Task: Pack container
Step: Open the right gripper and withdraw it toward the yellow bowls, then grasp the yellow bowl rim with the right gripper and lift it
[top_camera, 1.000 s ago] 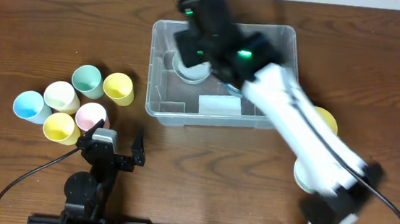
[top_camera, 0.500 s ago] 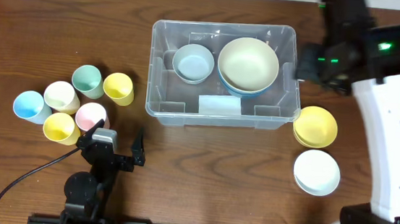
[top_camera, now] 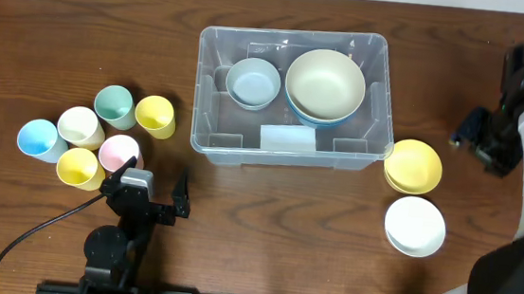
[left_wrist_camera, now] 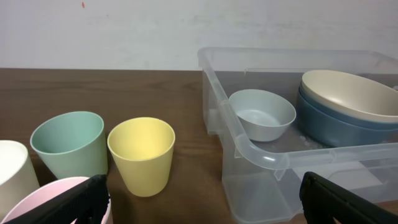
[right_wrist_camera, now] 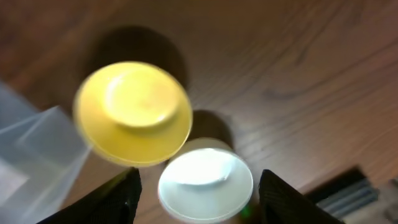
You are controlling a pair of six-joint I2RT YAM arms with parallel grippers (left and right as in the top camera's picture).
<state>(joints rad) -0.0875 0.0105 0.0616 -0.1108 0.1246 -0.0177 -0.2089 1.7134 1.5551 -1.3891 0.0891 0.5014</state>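
Note:
I can see the yellow bowl's rim (top_camera: 440, 169) farthest from the container is clear. I'll keep lowering my open right gripper toward that rim until its fingers straddle it.
The clear plastic container (top_camera: 374, 100) sits at the table's middle back and holds a small pale blue bowl (top_camera: 253, 81) and a cream bowl (top_camera: 325, 83) nested in a blue one. It also shows in the left wrist view (left_wrist_camera: 258, 149). My right gripper (top_camera: 486, 140) is open and empty, up at the right, above a yellow bowl (right_wrist_camera: 134, 112) and a white bowl (right_wrist_camera: 205, 180). My left gripper (top_camera: 148, 194) is open and empty at the front left, near the cups.
Several pastel cups stand at the left: green (top_camera: 113, 105), yellow (top_camera: 154, 115), white (top_camera: 80, 125), blue (top_camera: 38, 139), pink (top_camera: 119, 152) and another yellow (top_camera: 80, 166). The yellow bowl (top_camera: 412, 166) and white bowl (top_camera: 415, 225) lie right of the container.
My right arm has left the container, where the small bowl now lies, and swung out to the right over the yellow and white bowls. The left arm has not moved.

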